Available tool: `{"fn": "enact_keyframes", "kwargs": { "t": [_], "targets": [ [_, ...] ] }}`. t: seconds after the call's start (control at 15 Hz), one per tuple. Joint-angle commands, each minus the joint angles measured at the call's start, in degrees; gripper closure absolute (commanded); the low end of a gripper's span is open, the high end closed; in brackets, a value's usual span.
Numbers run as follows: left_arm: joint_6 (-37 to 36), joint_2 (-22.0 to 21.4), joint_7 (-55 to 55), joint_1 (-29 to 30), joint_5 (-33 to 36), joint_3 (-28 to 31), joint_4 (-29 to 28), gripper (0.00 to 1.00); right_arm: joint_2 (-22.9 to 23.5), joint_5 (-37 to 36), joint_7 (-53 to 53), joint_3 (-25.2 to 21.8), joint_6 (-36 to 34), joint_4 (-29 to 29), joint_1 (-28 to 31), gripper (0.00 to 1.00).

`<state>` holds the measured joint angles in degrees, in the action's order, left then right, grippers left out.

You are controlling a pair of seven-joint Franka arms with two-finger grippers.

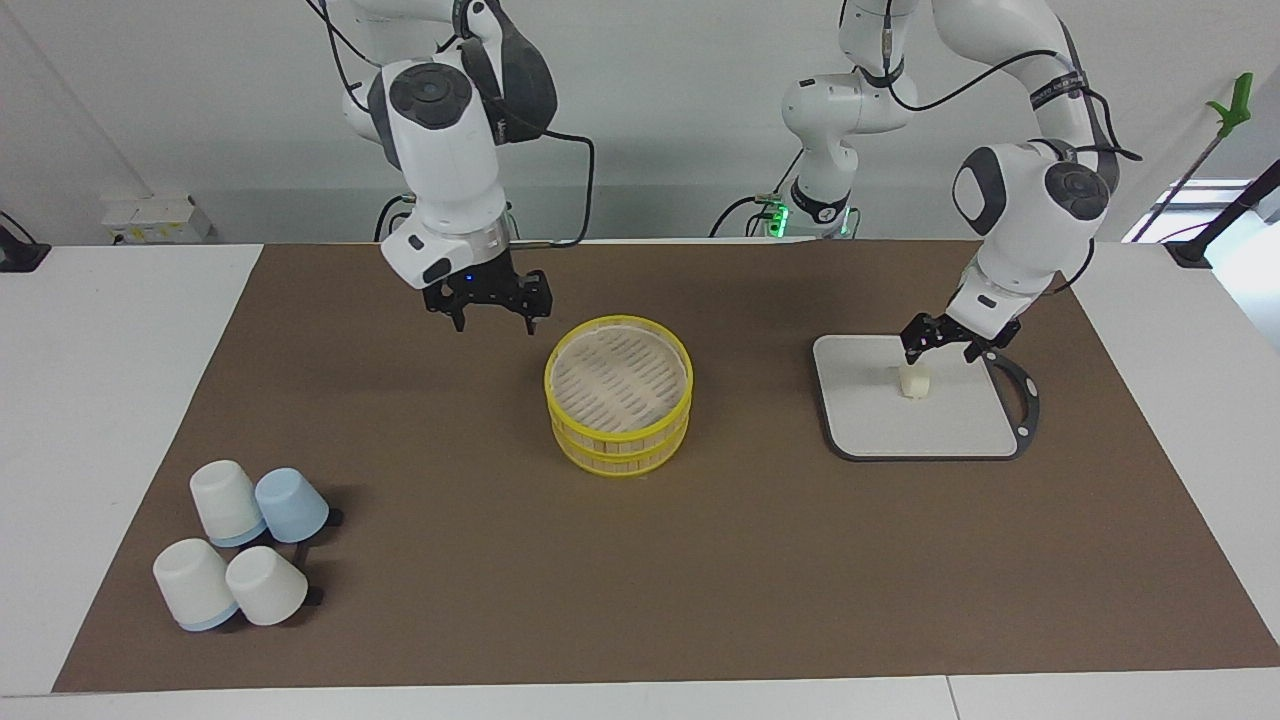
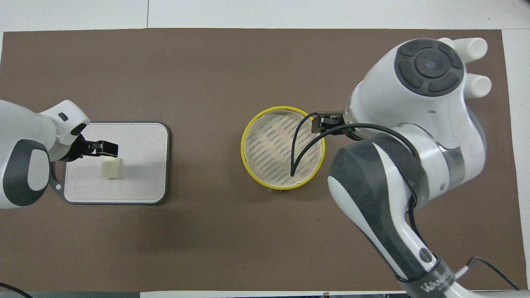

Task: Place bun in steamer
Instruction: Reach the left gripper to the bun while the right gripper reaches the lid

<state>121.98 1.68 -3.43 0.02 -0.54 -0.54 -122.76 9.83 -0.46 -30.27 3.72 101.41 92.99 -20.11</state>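
Observation:
The yellow rim (image 2: 253, 176) goes around in a plain, unbroken ring, so the steamer lid (image 2: 271, 149) will come off in one piece when I lift it by its edge.
The bun (image 1: 914, 381), a small cream-white lump, stands on the grey board (image 1: 950, 430) toward the left arm's end of the table; it also shows in the overhead view (image 2: 111, 169). My left gripper (image 1: 940, 352) is open and hovers just above the bun without holding it; it shows over the board in the overhead view (image 2: 107, 149). The steamer (image 1: 618, 395), yellow-rimmed with its slatted lid on, sits mid-table (image 2: 283, 147). My right gripper (image 1: 490, 308) (image 2: 327, 123) is open and empty, raised over the mat beside the steamer.
Several upturned white and pale blue cups (image 1: 245, 545) stand clustered at the right arm's end, farther from the robots; the right arm mostly covers them in the overhead view (image 2: 474, 66). A brown mat (image 1: 640, 600) covers the table.

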Motion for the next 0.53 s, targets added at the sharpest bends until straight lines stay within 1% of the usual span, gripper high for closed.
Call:
{"fn": "enact_keyframes", "kwargs": {
  "t": [0.0, 0.13, 0.33, 0.47],
  "targets": [
    [5.4, -0.4, -0.6, -0.2, 0.8, 0.1, -4.8, 0.0, 7.2, -0.5, -4.4, -0.1, -0.9, -8.2, -3.3, 0.0],
    [7.5, 0.0, -0.6, -0.2, 0.8, 0.1, -5.6, 0.0, 10.5, -0.6, -7.8, -0.2, -0.1, -11.7, -5.3, 0.0],
    [7.6, 0.6, -0.7, 0.3, 0.8, 0.1, -5.6, 0.0, 16.3, -0.9, -13.6, -0.7, 0.2, -17.9, -9.9, 0.0],
    [7.9, 1.0, -1.3, 0.5, 0.8, 0.1, -5.6, 0.01, 19.2, -1.4, -17.3, -0.8, 1.7, -19.3, -11.7, 0.0]
  ]
}}
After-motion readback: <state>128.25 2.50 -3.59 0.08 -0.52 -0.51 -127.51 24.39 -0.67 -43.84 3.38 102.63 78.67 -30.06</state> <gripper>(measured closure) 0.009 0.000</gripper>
